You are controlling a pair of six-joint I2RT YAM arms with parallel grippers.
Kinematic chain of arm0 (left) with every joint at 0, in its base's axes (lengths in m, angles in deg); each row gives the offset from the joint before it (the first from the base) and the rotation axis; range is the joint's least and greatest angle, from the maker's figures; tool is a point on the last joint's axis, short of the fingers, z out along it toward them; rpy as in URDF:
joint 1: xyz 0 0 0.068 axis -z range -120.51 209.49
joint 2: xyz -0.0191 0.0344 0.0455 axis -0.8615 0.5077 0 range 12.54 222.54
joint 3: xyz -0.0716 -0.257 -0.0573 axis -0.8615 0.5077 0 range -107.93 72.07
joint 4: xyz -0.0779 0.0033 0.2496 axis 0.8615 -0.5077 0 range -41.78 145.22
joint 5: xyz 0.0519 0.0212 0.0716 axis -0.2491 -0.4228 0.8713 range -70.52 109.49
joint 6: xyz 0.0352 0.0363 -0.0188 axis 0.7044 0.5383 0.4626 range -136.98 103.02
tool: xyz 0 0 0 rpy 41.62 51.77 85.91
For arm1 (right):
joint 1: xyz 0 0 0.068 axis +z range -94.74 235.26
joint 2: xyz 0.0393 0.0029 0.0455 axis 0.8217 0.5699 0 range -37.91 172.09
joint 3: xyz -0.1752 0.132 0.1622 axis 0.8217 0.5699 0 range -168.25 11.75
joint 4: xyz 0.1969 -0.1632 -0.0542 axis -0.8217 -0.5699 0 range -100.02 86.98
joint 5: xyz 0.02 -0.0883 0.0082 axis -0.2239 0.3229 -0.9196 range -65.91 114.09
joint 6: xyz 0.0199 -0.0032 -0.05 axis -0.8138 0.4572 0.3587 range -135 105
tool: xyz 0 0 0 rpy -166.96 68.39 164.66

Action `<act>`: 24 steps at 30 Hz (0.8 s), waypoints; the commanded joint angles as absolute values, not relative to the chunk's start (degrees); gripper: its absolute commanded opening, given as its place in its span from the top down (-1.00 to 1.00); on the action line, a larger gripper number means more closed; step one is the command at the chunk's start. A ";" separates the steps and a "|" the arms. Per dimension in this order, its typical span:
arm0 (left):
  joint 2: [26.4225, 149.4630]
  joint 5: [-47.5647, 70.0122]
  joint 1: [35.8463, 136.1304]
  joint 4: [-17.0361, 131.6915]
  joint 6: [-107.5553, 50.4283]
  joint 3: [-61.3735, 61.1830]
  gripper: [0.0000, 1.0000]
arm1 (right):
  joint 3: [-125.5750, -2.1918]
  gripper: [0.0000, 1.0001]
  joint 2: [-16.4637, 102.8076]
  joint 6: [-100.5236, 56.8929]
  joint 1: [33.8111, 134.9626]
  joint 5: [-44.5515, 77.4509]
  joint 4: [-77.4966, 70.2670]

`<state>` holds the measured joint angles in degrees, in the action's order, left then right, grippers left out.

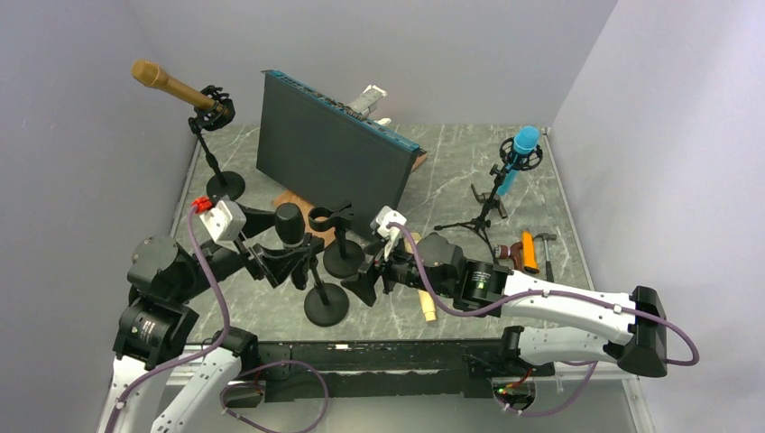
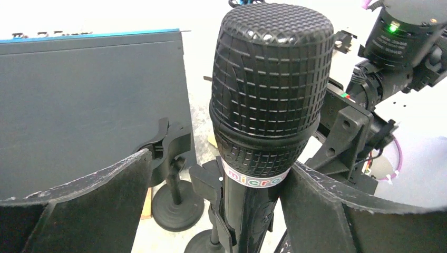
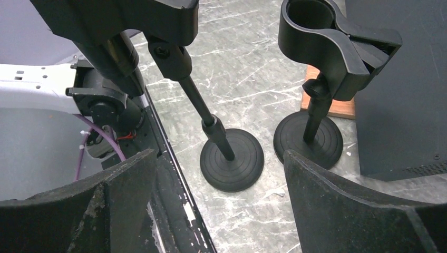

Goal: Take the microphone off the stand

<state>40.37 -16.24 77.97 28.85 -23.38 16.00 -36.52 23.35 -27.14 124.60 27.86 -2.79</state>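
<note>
My right gripper should hold the clip (image 2: 206,182) steady while my left gripper pulls the microphone out, because the black microphone's body (image 2: 249,213) sits in the clip of a free-standing stand.
A black microphone (image 2: 271,89) with a mesh head and a white band stands upright in the clip of a round-based stand (image 1: 326,304) near the table's front. Its head shows in the top view (image 1: 289,223). My left gripper (image 2: 221,163) is open around the microphone's body just under the head. The right finger (image 2: 316,205) is against the body and the left finger (image 2: 100,195) is well apart. My right gripper (image 3: 219,155) is open and empty, well above the stand's base (image 3: 232,158); in the top view it (image 1: 370,281) is right of the stand.
A second stand with an empty clip (image 1: 329,218) is just behind. A dark panel (image 1: 334,153) stands mid-table. A gold microphone on a stand (image 1: 171,86) is back left, a blue microphone on a tripod (image 1: 519,158) back right. Hand tools (image 1: 529,251) lie right.
</note>
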 commanded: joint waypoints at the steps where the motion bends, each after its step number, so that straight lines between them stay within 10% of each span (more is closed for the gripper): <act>1: 40.74 -11.64 78.12 28.32 -27.17 13.59 -0.83 | -37.99 -0.85 23.32 -27.64 124.25 28.30 0.95; 9: 42.64 -20.12 78.21 31.98 -28.08 15.22 -0.73 | -40.70 -0.88 25.98 -29.00 122.13 23.79 -0.17; 13: 44.74 -29.51 78.21 33.88 -26.34 15.47 -0.05 | -41.10 -0.88 26.62 -27.85 118.55 15.03 1.80; 24: 45.61 -39.48 78.21 32.30 -20.97 17.12 0.85 | -50.55 -0.91 31.65 -17.15 111.20 -9.79 -0.78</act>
<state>46.19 -34.18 78.12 31.41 -22.77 15.56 -45.50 30.41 -22.46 113.08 1.46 -2.57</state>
